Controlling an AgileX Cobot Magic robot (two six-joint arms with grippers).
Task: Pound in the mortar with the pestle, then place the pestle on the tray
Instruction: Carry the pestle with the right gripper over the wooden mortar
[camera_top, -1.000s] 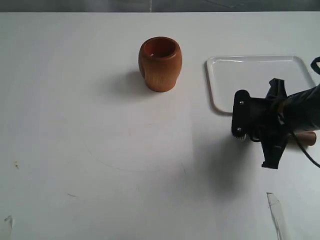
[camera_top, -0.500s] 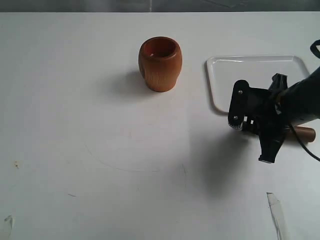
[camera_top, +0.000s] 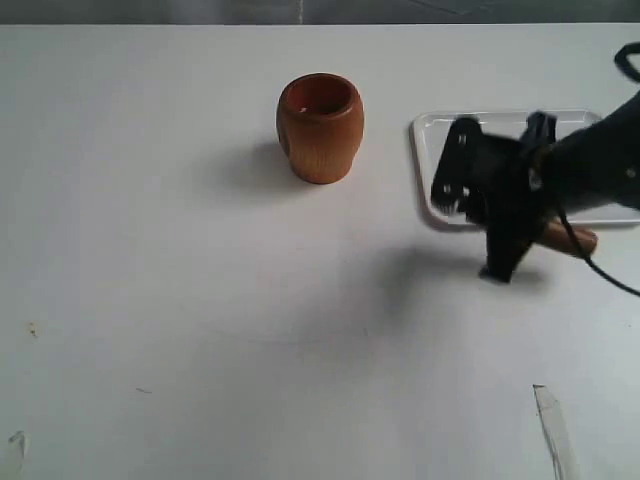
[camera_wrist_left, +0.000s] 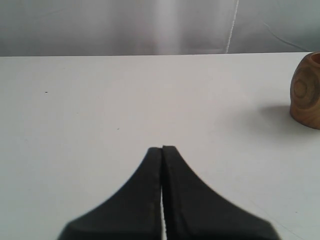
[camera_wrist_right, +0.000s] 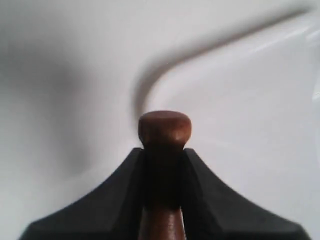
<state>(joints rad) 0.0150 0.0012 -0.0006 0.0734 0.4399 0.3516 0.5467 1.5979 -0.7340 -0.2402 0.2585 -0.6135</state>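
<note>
The pestle (camera_top: 570, 238) is almost flat in my right gripper, so next I raise it and turn its thick end down over the mortar's opening (camera_top: 320, 97) before I pound.
The reddish-brown wooden mortar (camera_top: 320, 128) stands upright on the white table, left of the white tray (camera_top: 575, 135). My right gripper (camera_top: 478, 210) hangs over the tray's near left corner, shut on the dark-brown pestle (camera_top: 570, 240), whose thick end sticks out behind it. In the right wrist view the pestle's knob (camera_wrist_right: 164, 127) pokes out past the right gripper (camera_wrist_right: 164, 155), with the tray (camera_wrist_right: 250, 110) beyond. My left gripper (camera_wrist_left: 162, 148) is shut on nothing above bare table, and the mortar (camera_wrist_left: 306, 90) shows at that view's edge. The left gripper is outside the exterior view.
A strip of tape (camera_top: 555, 425) lies on the table near the front right. Small specks mark the table (camera_top: 150, 300) at the front left. The right arm's dark body and cable (camera_top: 610, 165) cover part of the tray.
The right gripper, still holding the pestle, has moved away from the front edge and leftward onto the tray's near left corner. The mortar has not moved.
</note>
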